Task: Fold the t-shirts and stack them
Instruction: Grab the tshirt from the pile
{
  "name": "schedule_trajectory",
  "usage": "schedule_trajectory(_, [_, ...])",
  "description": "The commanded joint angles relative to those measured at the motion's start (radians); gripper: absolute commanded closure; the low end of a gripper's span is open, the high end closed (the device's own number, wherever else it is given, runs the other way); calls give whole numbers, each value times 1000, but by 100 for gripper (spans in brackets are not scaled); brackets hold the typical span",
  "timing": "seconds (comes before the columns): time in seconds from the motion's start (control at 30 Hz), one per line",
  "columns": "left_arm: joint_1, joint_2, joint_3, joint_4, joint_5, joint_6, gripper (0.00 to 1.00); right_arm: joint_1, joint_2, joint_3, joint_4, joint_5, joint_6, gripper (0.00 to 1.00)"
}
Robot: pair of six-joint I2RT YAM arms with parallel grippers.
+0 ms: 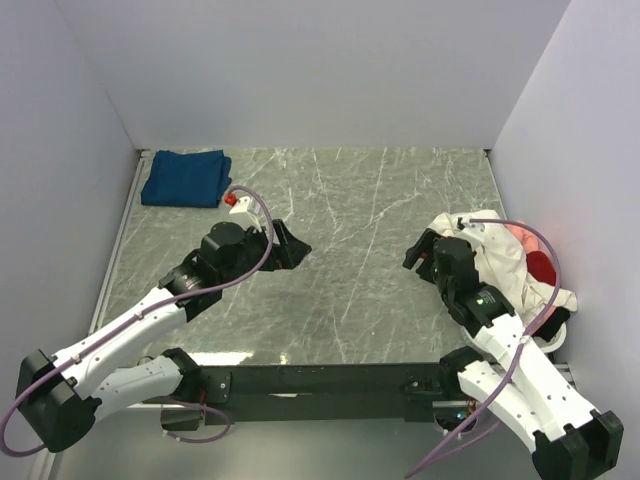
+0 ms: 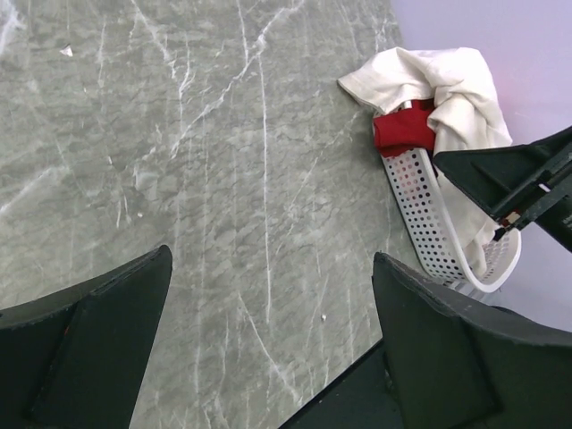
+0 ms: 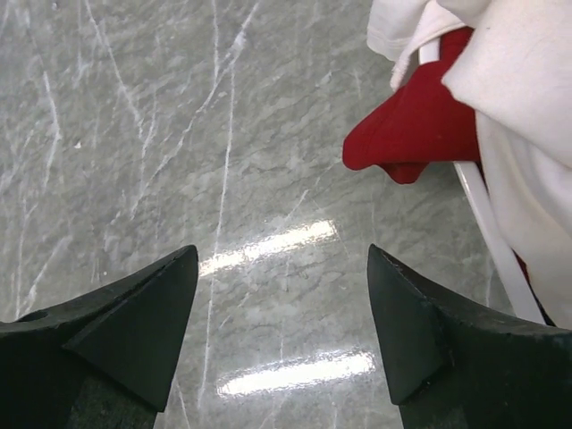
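The cream-white t-shirt (image 3: 509, 76) is on top of the red t-shirt, so my right gripper should stay open and keep moving toward the cream-white t-shirt's far fold (image 1: 450, 222) until its fingers are on both sides of that fold.
A folded dark blue t-shirt (image 1: 186, 178) lies at the far left corner of the table. A cream-white t-shirt (image 1: 497, 258) drapes over a white basket (image 2: 420, 219) at the right edge, with a red t-shirt (image 1: 541, 266) and a pink one (image 1: 522, 238) under it. The cream-white shirt (image 2: 442, 85) and red shirt (image 2: 402, 128) also show in the left wrist view, and the red shirt (image 3: 418, 125) in the right wrist view. My left gripper (image 1: 288, 245) is open and empty above the bare table. My right gripper (image 1: 418, 252) is open and empty just left of the basket.
The table is grey marble (image 1: 360, 210) with white walls on three sides. The basket's rim (image 3: 487, 232) runs close to my right gripper's right finger. A black bar (image 1: 320, 380) crosses the near edge between the arm bases.
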Motion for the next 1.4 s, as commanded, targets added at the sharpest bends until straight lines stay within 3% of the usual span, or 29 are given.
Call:
schedule_trajectory(0.0, [-5,-35,60,-11,27,35,1,-1,12,49,-26,58,-4,18])
schedule_trajectory(0.27, [-5,-30,84,-58,71,13,1,-39,127,147,-69,150,-28,20])
schedule_trajectory(0.6, [-5,-99,78,-121,102,9,1,-237,394,377,-140,173,-50,21])
schedule_trajectory(1.2, [-4,-124,67,-150,102,35,0,-381,515,391,-75,260,-59,21])
schedule_trajectory(1.3, [-5,-118,63,-144,101,32,1,-392,537,396,-48,261,-73,24])
schedule_trajectory(1.37, [-4,-113,64,-141,99,29,0,-392,545,402,-42,262,-80,34])
